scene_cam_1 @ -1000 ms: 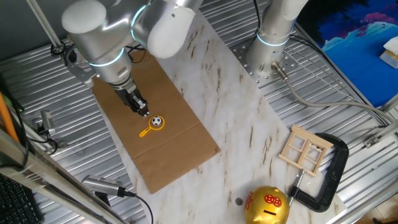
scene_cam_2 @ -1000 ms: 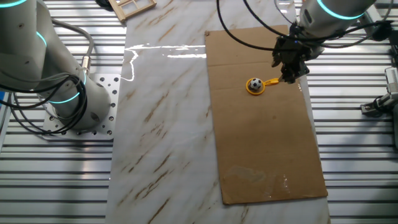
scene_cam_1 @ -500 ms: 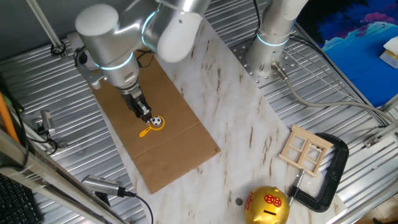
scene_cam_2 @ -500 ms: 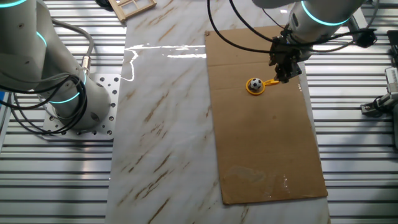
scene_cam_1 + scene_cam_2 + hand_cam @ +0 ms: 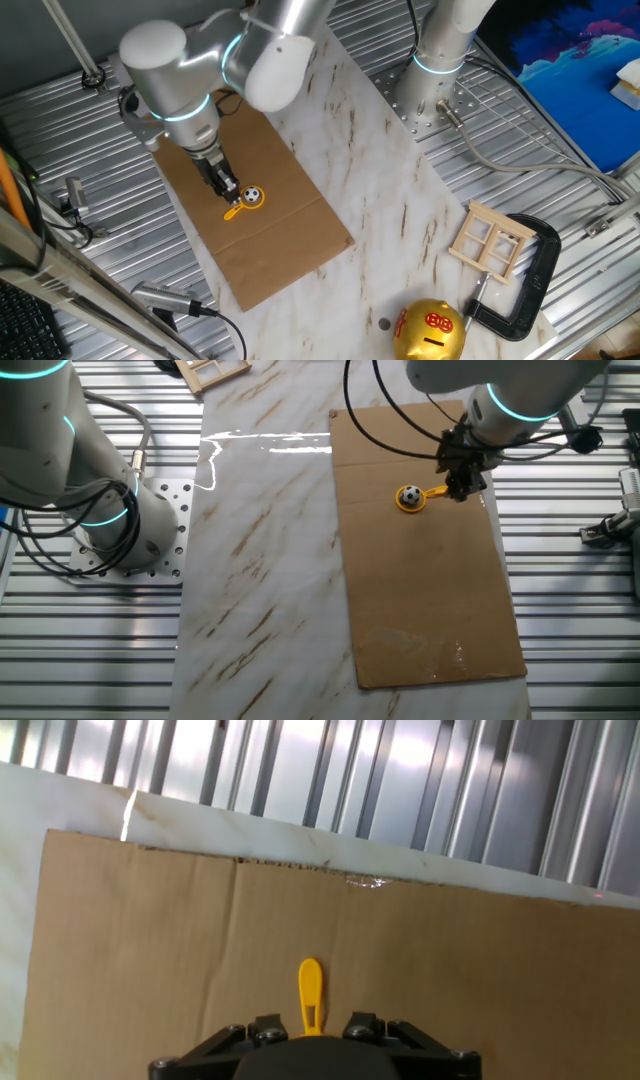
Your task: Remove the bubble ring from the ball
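Note:
My gripper will make the round ball (image 5: 251, 196) roll aside on the cardboard when it lifts the ring away, because the ball sits close inside the ring's loop (image 5: 263, 199).
The ball (image 5: 254, 194), white with black patches, sits on the brown cardboard sheet (image 5: 270, 250) inside the loop of the yellow-orange bubble ring (image 5: 236, 210). Both show in the other fixed view too: the ball (image 5: 410, 494) and the ring's handle (image 5: 436, 491). My gripper (image 5: 229, 189) stands just over the handle's outer end, also in the other fixed view (image 5: 463, 489). In the hand view the handle (image 5: 310, 992) runs out between the two finger blocks of my gripper (image 5: 312, 1026), which stand apart on either side of it. The ball is hidden in the hand view.
A gold piggy bank (image 5: 430, 331), a small wooden window frame (image 5: 490, 241) and a black clamp (image 5: 537, 275) lie at the marble slab's near right end. A second arm's base (image 5: 432, 88) stands at the back. Ribbed metal surrounds the slab.
My gripper has shifted a little along the cardboard and come down closer to the ring's handle. The ring and the ball have not moved.

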You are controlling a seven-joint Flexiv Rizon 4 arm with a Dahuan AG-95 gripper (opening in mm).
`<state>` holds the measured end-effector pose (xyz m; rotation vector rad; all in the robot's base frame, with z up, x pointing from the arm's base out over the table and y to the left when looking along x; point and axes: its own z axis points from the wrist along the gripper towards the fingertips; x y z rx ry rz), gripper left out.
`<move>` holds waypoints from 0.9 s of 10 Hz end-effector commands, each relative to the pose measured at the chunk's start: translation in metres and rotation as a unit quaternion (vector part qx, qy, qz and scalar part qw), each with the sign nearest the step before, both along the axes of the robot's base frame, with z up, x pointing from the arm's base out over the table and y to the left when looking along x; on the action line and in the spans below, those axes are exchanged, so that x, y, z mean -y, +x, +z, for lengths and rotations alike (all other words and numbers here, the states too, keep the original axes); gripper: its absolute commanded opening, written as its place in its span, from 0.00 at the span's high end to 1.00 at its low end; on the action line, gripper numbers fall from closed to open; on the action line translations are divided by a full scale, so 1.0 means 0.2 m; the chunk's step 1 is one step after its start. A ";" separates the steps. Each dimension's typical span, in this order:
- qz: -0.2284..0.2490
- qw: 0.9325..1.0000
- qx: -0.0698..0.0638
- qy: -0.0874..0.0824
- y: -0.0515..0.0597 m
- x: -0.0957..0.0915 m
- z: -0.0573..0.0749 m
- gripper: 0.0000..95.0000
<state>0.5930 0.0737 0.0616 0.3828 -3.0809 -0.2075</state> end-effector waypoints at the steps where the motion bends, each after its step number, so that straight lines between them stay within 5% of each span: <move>1: -0.001 1.000 0.001 0.000 0.01 0.00 -0.03 0.60; 9: -0.011 1.000 0.018 -0.021 -0.02 -0.01 -0.15 0.60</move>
